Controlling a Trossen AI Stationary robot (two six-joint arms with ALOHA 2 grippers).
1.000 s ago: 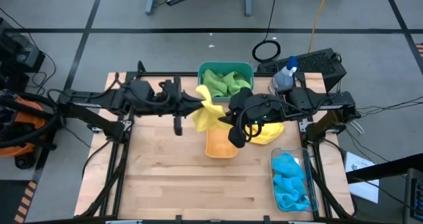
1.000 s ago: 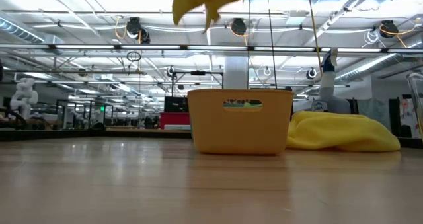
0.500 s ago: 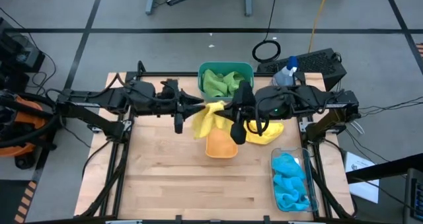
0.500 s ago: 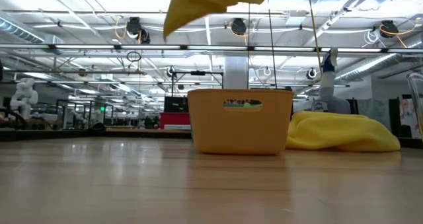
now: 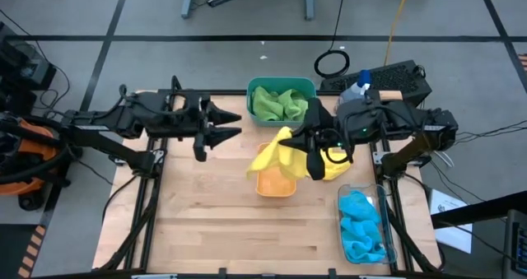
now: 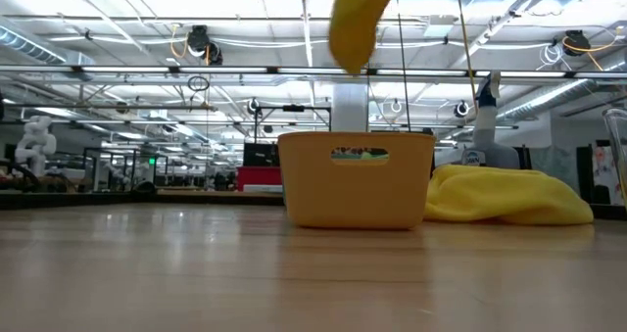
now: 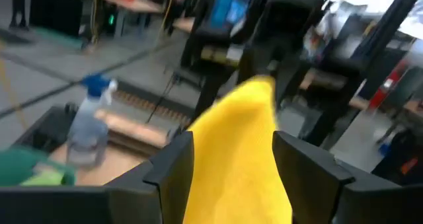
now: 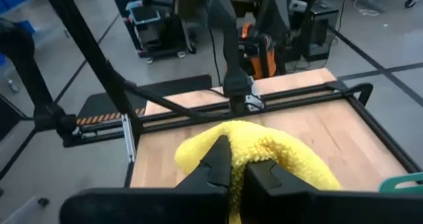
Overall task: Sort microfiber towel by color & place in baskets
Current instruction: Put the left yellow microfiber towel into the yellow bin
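The robot's right gripper bunches the yellow towel's upper part (image 8: 259,143), so the left gripper should grab the towel's loose side (image 5: 267,159) and free the right gripper to take a new hold.
A yellow microfiber towel (image 5: 273,154) hangs over the orange basket (image 5: 275,183) with my right gripper (image 5: 295,143) shut on it. In the low view this towel (image 6: 359,19) dangles above the basket (image 6: 356,180). My left gripper (image 5: 237,124) stands open to the left of the towel, touching nothing. In its wrist view the towel (image 7: 241,151) shows beyond its spread fingers. A second yellow towel (image 5: 339,165) lies on the table right of the orange basket. Green towels (image 5: 280,103) fill the teal basket (image 5: 311,85), and blue towels (image 5: 362,225) lie in the clear basket (image 5: 389,230). My right gripper pinches a bunched upper part of the yellow towel (image 8: 264,151) between its two shut fingers (image 8: 218,164), coming from the table's right side. How many layers it has, I cannot tell. The towel hangs slack below the fingers, clear of the orange basket.
A clear spray bottle (image 5: 356,94) with a blue top stands at the far right, behind the right arm. Bare wood (image 5: 206,221) spreads over the table's near left half.
My left gripper has opened, let go of the yellow towel and drawn back toward the table's left edge. The towel, spread between both grippers before, now hangs from my right gripper alone, which has carried it a little to the right above the orange basket.
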